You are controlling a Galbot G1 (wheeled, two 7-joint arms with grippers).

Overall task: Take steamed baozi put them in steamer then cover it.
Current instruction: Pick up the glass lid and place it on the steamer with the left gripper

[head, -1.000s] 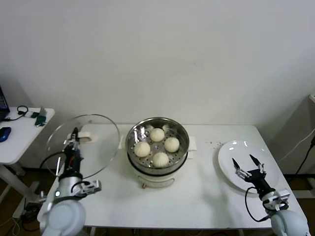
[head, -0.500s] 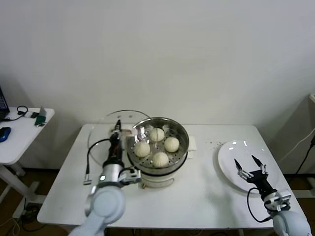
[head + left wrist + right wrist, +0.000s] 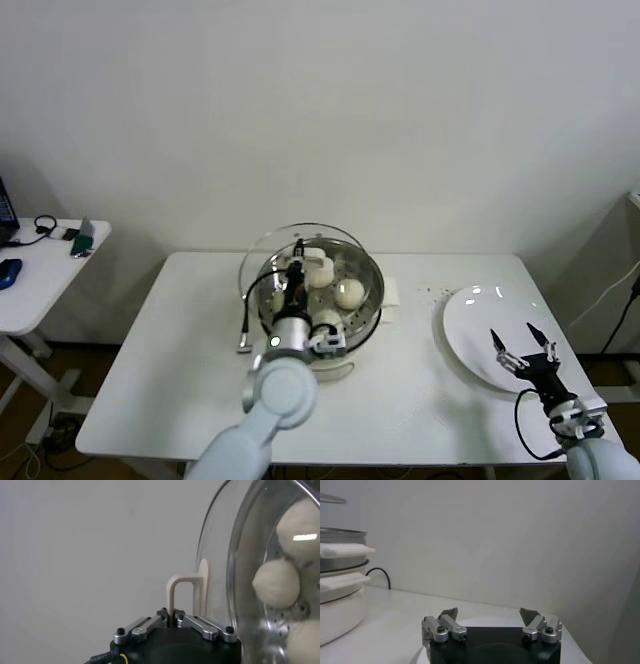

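Note:
I should keep moving the glass cover gently across and down with my left gripper until both rims meet, because the cover hangs by its handle just over the steamer's rim (image 3: 382,292).
The steamer (image 3: 372,305) stands mid-table with baozi (image 3: 348,293) on its perforated tray. My left gripper (image 3: 297,270) is shut on the cream-white handle (image 3: 318,271) of the glass cover (image 3: 268,252) and holds it tilted just over the pot, its rim reaching past the pot's far-left side. In the left wrist view the gripper (image 3: 172,614) pinches the handle (image 3: 182,586), and baozi (image 3: 275,582) show through the cover (image 3: 220,555). My right gripper (image 3: 528,343) is open and empty over the white plate (image 3: 480,315); it also shows in the right wrist view (image 3: 490,616).
A small white side table (image 3: 45,265) with a mouse and cables stands left of the main table. Dark crumbs (image 3: 435,292) lie between steamer and plate. The steamer's side (image 3: 340,580) shows in the right wrist view. A wall is close behind.
My left gripper has carried the cover from the table's left side rightward to over the steamer. My right gripper has drifted slightly toward the front right, still open.

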